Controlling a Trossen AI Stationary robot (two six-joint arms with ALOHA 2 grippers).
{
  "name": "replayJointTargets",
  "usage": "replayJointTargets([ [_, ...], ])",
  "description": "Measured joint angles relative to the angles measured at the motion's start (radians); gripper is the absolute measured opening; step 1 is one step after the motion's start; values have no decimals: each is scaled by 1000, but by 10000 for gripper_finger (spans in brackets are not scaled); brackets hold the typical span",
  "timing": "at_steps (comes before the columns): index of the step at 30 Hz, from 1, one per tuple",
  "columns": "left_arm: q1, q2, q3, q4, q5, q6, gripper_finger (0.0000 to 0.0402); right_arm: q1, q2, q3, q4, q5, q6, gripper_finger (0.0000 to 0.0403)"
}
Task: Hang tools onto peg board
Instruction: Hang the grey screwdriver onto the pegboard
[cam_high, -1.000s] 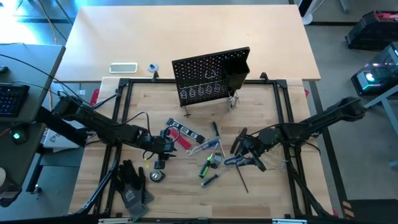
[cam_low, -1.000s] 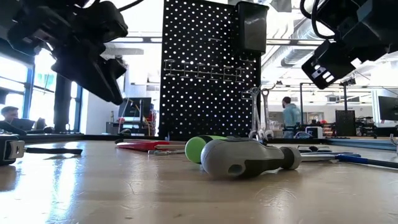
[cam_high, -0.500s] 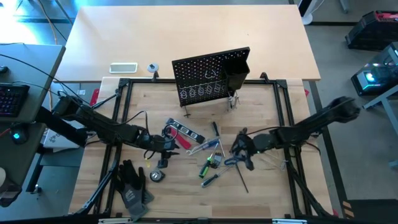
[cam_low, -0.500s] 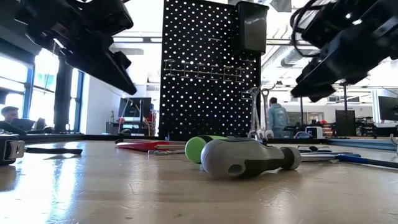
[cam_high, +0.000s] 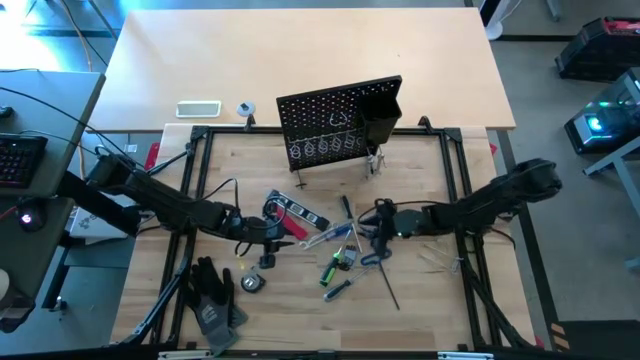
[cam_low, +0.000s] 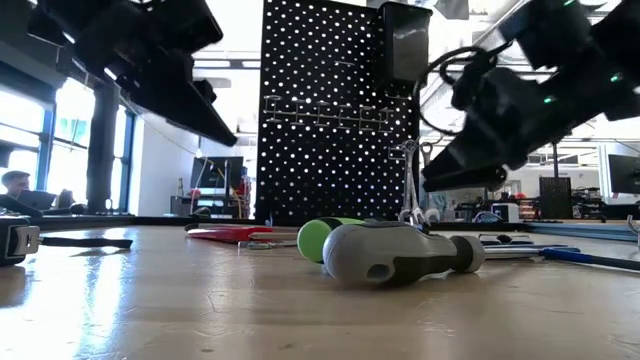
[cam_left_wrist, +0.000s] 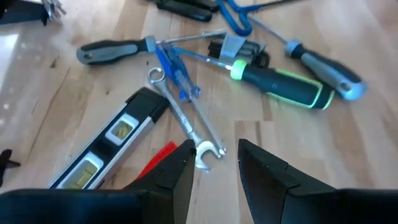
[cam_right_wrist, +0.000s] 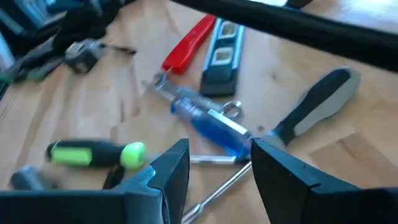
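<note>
My gripper is about to lift the black-grey screwdriver (cam_high: 346, 206), which should come free and leave the heap where it is, because the black-grey screwdriver's shaft (cam_right_wrist: 222, 186) runs uncovered past the blue screwdriver.
The black peg board (cam_high: 340, 125) stands upright at the far middle, with a black box bin (cam_high: 380, 115) and silver wrenches (cam_low: 415, 180) hanging at its lower right. Loose tools lie in a heap on the table: a silver wrench (cam_left_wrist: 186, 118), a blue screwdriver (cam_right_wrist: 208, 118), a green screwdriver (cam_left_wrist: 280, 84), a black-grey screwdriver (cam_right_wrist: 317, 99), a red flat tool (cam_right_wrist: 189, 40) and a black level (cam_left_wrist: 106, 149). My left gripper (cam_left_wrist: 214, 155) is part open, high above the table, just short of the wrench's open end. My right gripper (cam_right_wrist: 217, 155) is open, low over the blue screwdriver.
Black work gloves (cam_high: 212, 295) lie at the near left, with a small round object (cam_high: 252, 283) beside them. A white flat device (cam_high: 198, 108) lies on the far table. A blue-handled hex key (cam_high: 375, 258) with a long thin shaft (cam_high: 388, 285) lies near my right gripper.
My right gripper has gone toward the table's left edge and a little toward the far edge, in over the tool heap, and has stayed open. My left gripper has edged toward the table's right, nearer the heap.
</note>
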Motion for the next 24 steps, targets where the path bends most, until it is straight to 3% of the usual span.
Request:
replayJointTargets([
  [7, 3, 83, 0, 19, -4, -8, 117, -111, 100, 125, -84, -68, 16, 165],
  [15, 3, 153, -1, 64, -4, -8, 117, -196, 229, 391, -558, -84, 14, 165],
  [24, 3, 161, -1, 121, -4, 58, 117, -231, 374, 517, -631, -150, 15, 165],
])
